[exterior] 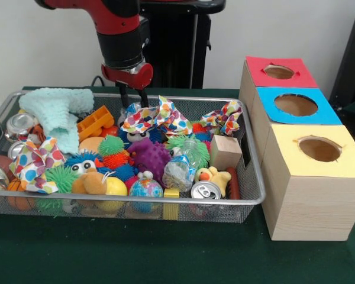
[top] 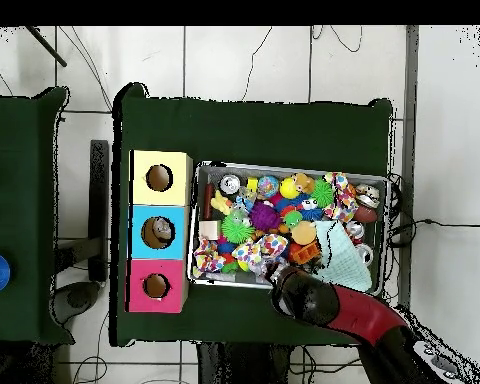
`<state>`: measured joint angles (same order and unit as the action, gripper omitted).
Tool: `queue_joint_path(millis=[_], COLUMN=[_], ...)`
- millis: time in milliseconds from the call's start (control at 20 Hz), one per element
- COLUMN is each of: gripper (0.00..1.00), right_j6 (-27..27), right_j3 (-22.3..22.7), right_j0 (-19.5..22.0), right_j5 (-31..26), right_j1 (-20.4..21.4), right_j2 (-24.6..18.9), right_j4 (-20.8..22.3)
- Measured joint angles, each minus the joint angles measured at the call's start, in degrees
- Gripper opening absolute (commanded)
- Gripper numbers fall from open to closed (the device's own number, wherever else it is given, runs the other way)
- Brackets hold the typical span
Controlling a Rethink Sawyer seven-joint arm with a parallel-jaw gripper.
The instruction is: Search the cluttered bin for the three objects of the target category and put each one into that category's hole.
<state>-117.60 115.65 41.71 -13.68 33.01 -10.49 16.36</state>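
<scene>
I expect crumpled clear plastic under the polka-dot cloth [exterior: 170, 117] when I pull the cloth aside, because a pale bluish scrap [exterior: 132, 108] sticks out by it.
The wire-mesh bin [exterior: 255, 177] sits on the green table, full of toys; it also shows in the overhead view [top: 294, 166]. One crumpled clear plastic bottle [exterior: 178, 171] lies near the bin's front, beside a silver can [exterior: 205, 190]. My gripper [exterior: 134, 102] hangs over the bin's far edge with its two dark fingers apart, just above a polka-dot cloth [exterior: 157, 118]. A small pale bluish scrap sits between the fingertips; I cannot tell what it is. The red-topped box [exterior: 302, 76] with its round hole [exterior: 278, 71] stands furthest back on the right. In the overhead view the arm [top: 319, 302] hides the gripper.
A blue-topped box [exterior: 296, 105] and a yellow-topped box [exterior: 319, 149] stand in a row with the red one. The bin also holds a mint knitted cloth [exterior: 59, 112], a wooden block [exterior: 225, 152], a purple spiky ball [exterior: 149, 155], more cans and dotted cloths.
</scene>
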Motion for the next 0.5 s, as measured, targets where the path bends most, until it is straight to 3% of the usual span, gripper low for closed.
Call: queue_joint_path(millis=[300,350,500], gripper=[1.0,0.0,0.0], right_j6=[0.0,0.0,0.0], right_j3=[-0.01,-0.01,0.01], right_j0=[0.45,0.59,1.17], right_j5=[-0.01,-0.01,-0.01], right_j1=[-0.12,-0.15,-0.18], right_j2=[-0.46,-0.59,-1.07], right_j4=[0.43,0.58,1.49])
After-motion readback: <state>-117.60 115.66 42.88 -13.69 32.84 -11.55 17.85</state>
